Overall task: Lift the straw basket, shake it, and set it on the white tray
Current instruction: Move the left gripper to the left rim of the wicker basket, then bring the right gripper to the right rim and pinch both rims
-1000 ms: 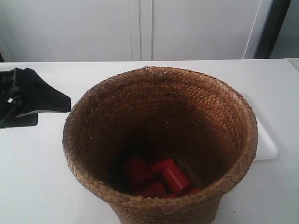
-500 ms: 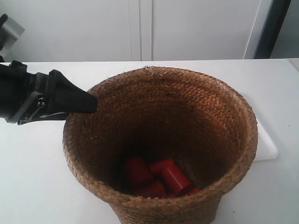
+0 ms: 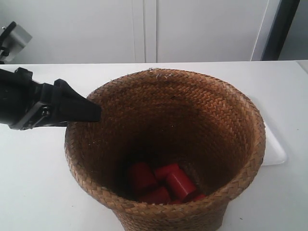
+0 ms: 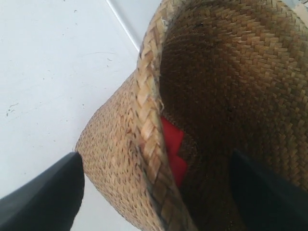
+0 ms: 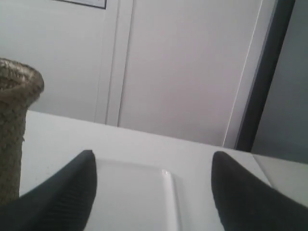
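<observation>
The red cylinders are in a loose heap deep below the basket's rim, so they should tumble around but stay inside when I shake the straw basket.
The straw basket stands on the white table and fills the middle of the exterior view, with several red cylinders at its bottom. My left gripper comes in from the exterior view's left and reaches the basket's rim. In the left wrist view this gripper is open and straddles the braided rim, one finger outside the wall and one inside. The white tray lies flat behind the basket on the right, partly hidden by it. My right gripper is open and facing the tray, holding nothing.
The basket's side shows at the edge of the right wrist view. White cabinet doors line the back of the table. A dark vertical post stands at the back right.
My left gripper has moved right from the table's left side to the basket's rim. The basket and the red cylinders have not moved.
</observation>
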Robot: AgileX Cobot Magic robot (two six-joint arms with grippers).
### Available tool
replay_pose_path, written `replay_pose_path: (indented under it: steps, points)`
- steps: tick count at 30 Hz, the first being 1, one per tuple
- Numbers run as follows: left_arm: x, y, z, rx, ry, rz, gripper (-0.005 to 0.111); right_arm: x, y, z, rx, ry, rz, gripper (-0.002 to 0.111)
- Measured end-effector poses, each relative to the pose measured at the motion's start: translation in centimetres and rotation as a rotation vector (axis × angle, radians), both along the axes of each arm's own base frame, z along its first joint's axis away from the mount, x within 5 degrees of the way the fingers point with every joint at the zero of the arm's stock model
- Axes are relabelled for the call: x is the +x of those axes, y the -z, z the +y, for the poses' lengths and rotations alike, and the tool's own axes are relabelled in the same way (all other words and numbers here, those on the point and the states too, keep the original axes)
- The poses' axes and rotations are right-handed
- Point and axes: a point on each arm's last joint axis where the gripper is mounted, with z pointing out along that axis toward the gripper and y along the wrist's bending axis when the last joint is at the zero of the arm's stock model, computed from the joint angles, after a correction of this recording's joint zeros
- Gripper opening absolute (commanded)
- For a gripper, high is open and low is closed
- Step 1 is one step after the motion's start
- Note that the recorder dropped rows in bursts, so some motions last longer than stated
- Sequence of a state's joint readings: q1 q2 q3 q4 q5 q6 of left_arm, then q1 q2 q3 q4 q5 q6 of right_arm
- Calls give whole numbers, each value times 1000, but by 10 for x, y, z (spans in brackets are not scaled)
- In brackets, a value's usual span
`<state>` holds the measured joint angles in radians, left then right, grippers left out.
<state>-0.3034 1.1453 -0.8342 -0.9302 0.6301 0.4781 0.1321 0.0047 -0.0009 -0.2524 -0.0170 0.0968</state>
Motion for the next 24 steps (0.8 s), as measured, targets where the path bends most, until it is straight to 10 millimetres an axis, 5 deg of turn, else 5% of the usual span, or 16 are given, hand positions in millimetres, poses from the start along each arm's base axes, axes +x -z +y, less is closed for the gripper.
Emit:
replay_pose_path:
  steps: [3, 7, 14, 24]
  points:
    - [0, 0, 0, 2, 0, -5, 83, -1, -6, 1, 31, -19, -59, 64]
    - [0, 0, 0, 2, 1, -5, 69, -4, -16, 3, 281, -85, -138, 64]
    - [4, 8, -3, 9, 25, 49, 2, -5, -21, 3, 628, -178, -125, 64]
    - [5, 10, -4, 8, 35, 54, 0, -9, -25, 13, 777, -347, -105, 64]
